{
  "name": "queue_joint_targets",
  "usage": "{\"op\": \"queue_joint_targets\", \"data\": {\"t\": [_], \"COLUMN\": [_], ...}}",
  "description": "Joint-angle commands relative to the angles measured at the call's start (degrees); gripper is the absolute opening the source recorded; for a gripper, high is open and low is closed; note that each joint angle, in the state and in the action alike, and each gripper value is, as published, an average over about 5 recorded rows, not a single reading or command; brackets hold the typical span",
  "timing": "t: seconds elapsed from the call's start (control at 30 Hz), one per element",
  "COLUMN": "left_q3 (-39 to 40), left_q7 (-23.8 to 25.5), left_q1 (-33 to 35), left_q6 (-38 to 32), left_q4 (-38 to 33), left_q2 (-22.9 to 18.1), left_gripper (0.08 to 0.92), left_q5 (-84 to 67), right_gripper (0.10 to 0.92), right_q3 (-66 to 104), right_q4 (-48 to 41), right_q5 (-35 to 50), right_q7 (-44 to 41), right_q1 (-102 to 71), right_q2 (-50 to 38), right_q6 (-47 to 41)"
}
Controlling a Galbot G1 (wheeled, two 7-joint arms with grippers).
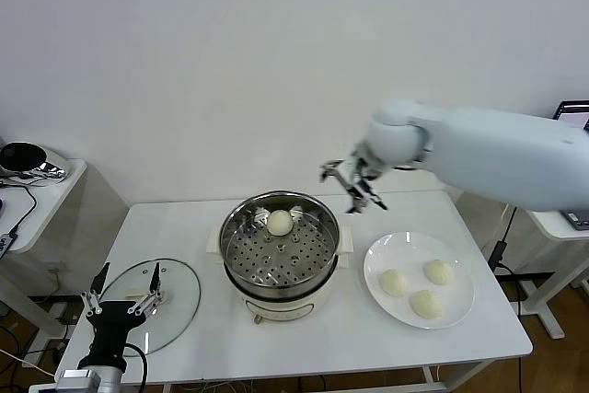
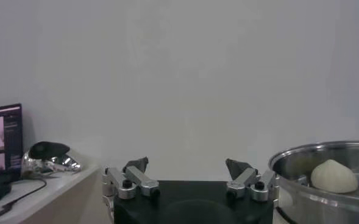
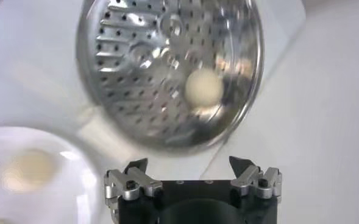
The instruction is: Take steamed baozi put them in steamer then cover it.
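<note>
I expect each baozi (image 1: 395, 283) to come free cleanly and leave its neighbours in place when I lift, because clear gaps (image 1: 417, 281) separate the baozi on the white plate.
The steamer (image 1: 279, 288) stands mid-table, a shiny steel pot with a perforated tray on a cream base. One baozi (image 1: 280, 222) lies at the tray's far side; it also shows in the right wrist view (image 3: 204, 89) and the left wrist view (image 2: 334, 176). Three baozi (image 1: 424, 288) lie on a white plate (image 1: 377, 260) to the right. The glass cover (image 1: 179, 296) lies flat on the table at left. My right gripper (image 1: 353, 183) is open and empty, in the air behind the steamer's right rim. My left gripper (image 1: 124, 293) is open and empty over the cover.
A side table with a shiny object (image 1: 28, 161) stands at far left. A laptop (image 1: 572, 117) sits on another table at far right. The table's front edge runs close below the steamer and plate.
</note>
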Motion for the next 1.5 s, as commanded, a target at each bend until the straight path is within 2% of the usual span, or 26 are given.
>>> {"op": "queue_joint_targets", "data": {"t": [0.03, 0.23, 0.5, 0.73, 0.93, 1.5], "left_q3": [0.22, 0.03, -0.56, -0.96, -1.10, -1.46], "left_q7": [0.03, 0.03, 0.03, 0.06, 0.08, -0.01], "left_q1": [0.06, 0.27, 0.59, 0.50, 0.56, 0.30], "left_q6": [0.11, 0.17, 0.21, 0.38, 0.38, 0.20], "left_q4": [-0.18, -0.42, -0.13, 0.26, 0.48, 1.11], "left_q2": [0.28, 0.06, -0.47, -1.17, -1.51, -1.57], "left_gripper": [0.823, 0.823, 0.823, 0.823, 0.823, 0.823], "left_q5": [0.14, 0.29, 0.60, 0.67, 0.78, 0.71], "right_gripper": [0.823, 0.823, 0.823, 0.823, 0.823, 0.805], "right_q3": [-1.60, 4.52, 16.54, 19.66, 22.52, 24.92], "right_q4": [9.52, 5.62, -1.42, -8.38, -12.80, -16.64], "right_q5": [2.71, -2.42, -7.70, -13.29, -14.60, -16.54], "right_q7": [-0.03, -0.94, -3.18, -4.25, -3.73, -2.81], "right_q1": [-0.19, -12.43, -28.95, -34.59, -39.63, -43.28], "right_q2": [-15.70, -16.94, -12.77, -7.19, -2.90, 0.94], "right_q6": [-11.87, -8.39, -4.07, -1.45, -1.28, -1.08]}}
